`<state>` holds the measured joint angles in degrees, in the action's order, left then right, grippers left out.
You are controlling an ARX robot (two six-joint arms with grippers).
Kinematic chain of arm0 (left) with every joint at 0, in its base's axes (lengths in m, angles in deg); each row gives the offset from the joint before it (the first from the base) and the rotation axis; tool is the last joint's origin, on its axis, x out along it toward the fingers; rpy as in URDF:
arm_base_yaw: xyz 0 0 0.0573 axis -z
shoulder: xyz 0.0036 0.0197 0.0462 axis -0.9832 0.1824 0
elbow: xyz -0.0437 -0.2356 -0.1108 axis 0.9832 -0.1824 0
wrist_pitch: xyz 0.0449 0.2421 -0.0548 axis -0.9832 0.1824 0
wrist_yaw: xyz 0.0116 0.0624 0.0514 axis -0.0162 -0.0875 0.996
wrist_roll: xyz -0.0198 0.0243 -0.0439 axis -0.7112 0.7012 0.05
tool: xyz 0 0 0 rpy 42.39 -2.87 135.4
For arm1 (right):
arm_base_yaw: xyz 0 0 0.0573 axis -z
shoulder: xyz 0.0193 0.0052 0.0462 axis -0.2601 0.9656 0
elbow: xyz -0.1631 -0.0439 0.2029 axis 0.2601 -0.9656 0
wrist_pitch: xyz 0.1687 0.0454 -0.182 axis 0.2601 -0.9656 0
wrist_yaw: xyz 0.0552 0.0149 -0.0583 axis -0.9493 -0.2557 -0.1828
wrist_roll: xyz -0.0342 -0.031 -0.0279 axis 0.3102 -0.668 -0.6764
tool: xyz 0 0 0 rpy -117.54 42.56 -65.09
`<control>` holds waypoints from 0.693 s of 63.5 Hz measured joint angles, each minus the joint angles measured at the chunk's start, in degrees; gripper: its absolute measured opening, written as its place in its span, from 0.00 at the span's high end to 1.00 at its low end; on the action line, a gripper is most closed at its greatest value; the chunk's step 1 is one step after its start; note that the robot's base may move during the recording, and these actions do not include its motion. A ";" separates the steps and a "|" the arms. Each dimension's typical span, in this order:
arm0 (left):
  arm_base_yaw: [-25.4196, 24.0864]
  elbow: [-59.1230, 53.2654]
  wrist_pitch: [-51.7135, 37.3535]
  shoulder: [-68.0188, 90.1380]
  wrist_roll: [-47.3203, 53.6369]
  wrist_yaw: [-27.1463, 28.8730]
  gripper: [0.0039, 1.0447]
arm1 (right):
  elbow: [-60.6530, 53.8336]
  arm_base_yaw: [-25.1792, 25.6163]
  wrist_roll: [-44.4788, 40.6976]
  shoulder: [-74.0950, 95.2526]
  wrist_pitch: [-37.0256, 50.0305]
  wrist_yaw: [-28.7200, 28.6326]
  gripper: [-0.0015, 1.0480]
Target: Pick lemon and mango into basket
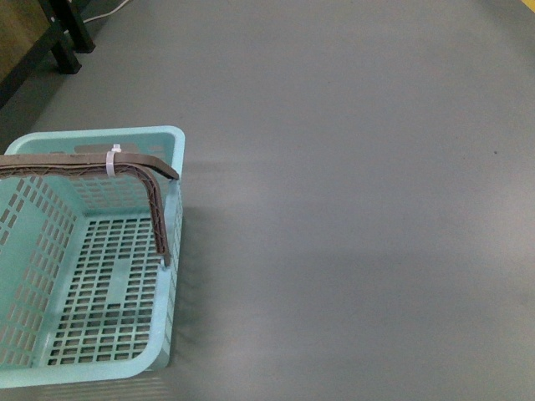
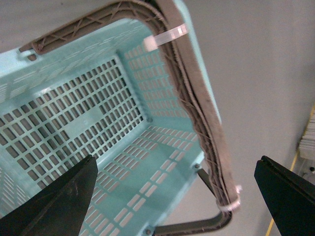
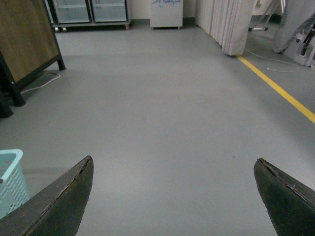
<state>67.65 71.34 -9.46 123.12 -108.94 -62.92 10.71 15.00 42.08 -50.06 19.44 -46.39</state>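
Observation:
The brown handle is attached to the basket's rim [image 1: 165,257] near the rim's middle, so the aqua basket [image 1: 104,288] will hang under the handle with its open side up when I lift the handle.
The aqua basket [image 1: 171,251] with slotted sides stands on the grey floor at the lower left of the front view, with nothing in it. Its brown ribbed handle [image 1: 150,180] is swung up and carries a white zip tie [image 1: 112,160]. My left gripper [image 2: 177,164] hangs open over the basket [image 2: 74,123], close to its handle [image 2: 197,108]. My right gripper [image 3: 173,164] is open above bare floor, with a corner of the basket [image 3: 11,179] off to one side. The lemon and the mango are out of view. Neither arm shows in the front view.
A dark table leg [image 1: 71,33] and a white cable [image 1: 104,12] are at the far left. The right wrist view shows a wooden panel on a black frame [image 3: 27,44], glass-door fridges [image 3: 91,10], a white curtain [image 3: 226,24] and a yellow floor line [image 3: 280,91].

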 joint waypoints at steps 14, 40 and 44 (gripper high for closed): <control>5.70 11.91 -1.44 12.96 -3.69 0.96 0.06 | 0.00 0.00 0.00 0.00 -0.02 0.00 0.08; 7.34 25.35 -0.72 25.27 -6.82 3.13 0.24 | 0.00 0.00 0.00 0.00 -0.02 0.00 0.08; 7.37 26.43 -0.72 26.21 -7.43 3.32 0.35 | 0.00 0.00 0.00 0.00 -0.02 0.00 0.08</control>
<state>75.02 97.77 -10.18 149.33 -116.37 -59.60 10.71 15.00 42.08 -50.06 19.41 -46.39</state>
